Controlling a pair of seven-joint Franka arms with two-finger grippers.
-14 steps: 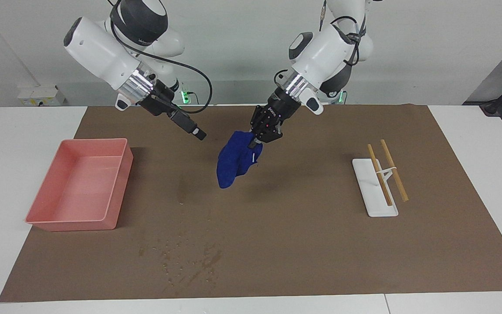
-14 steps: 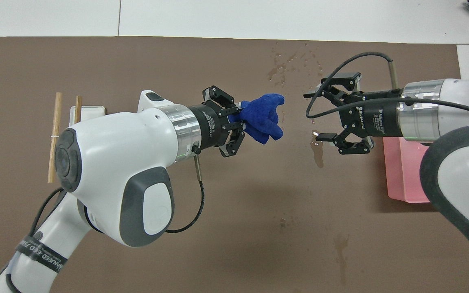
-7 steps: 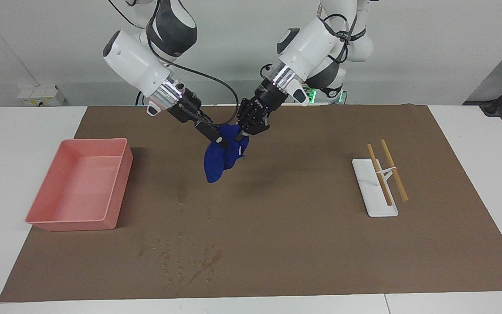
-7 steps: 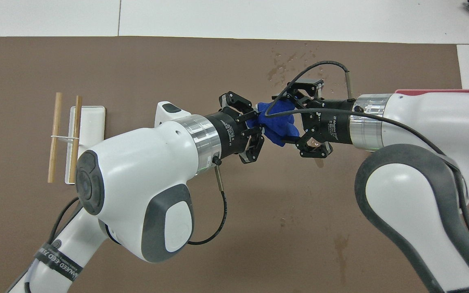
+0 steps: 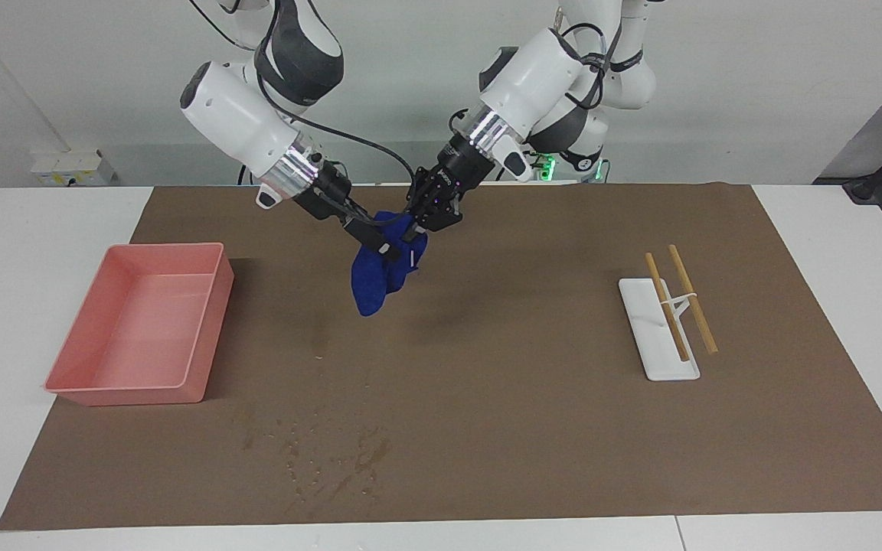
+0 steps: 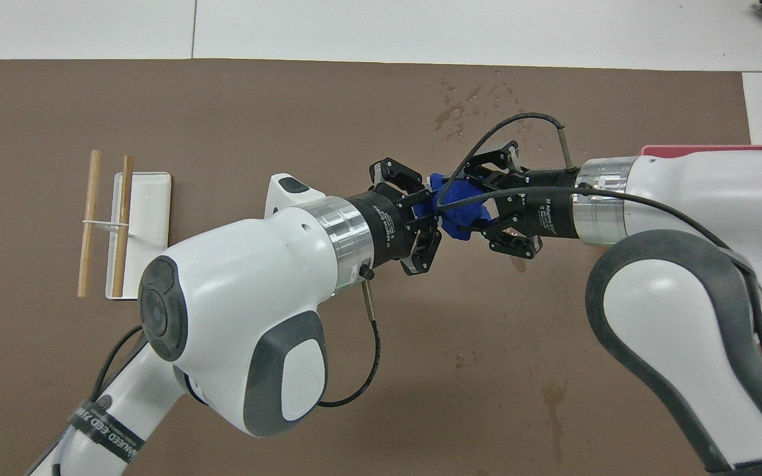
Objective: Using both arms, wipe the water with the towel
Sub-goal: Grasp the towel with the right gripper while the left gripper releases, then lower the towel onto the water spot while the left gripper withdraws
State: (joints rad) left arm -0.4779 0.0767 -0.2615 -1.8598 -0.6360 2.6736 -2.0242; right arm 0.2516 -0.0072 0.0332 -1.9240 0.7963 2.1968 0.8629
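Observation:
Both my grippers are on the blue towel (image 5: 376, 278), and there are splatter marks (image 5: 309, 459) toward the pink tray. Next, my left gripper lets go and moves away before my right gripper wipes.
The blue towel (image 5: 372, 287) (image 6: 460, 215) hangs bunched in the air over the brown mat, held by my left gripper only. My left gripper (image 5: 418, 227) (image 6: 430, 208) is shut on its upper edge. My right gripper (image 5: 383, 247) (image 6: 477, 201) meets it from the right arm's end, its fingers still wide open around the cloth and starting to close. The water (image 5: 321, 334) (image 6: 520, 263) is a faint darker streak on the mat, under and a little farther from the robots than the hanging towel. The overhead view shows the right gripper covering part of the streak.
A pink tray (image 5: 142, 329) stands at the right arm's end. A white holder (image 5: 659, 337) (image 6: 146, 218) with two wooden sticks lies toward the left arm's end. Dark splatter marks (image 5: 341, 459) (image 6: 454, 116) speckle the mat (image 5: 525, 428) farther from the robots.
My right gripper came across to the towel and narrowed its wide-open fingers around it. The left gripper carried the towel a little toward the right arm's end and higher.

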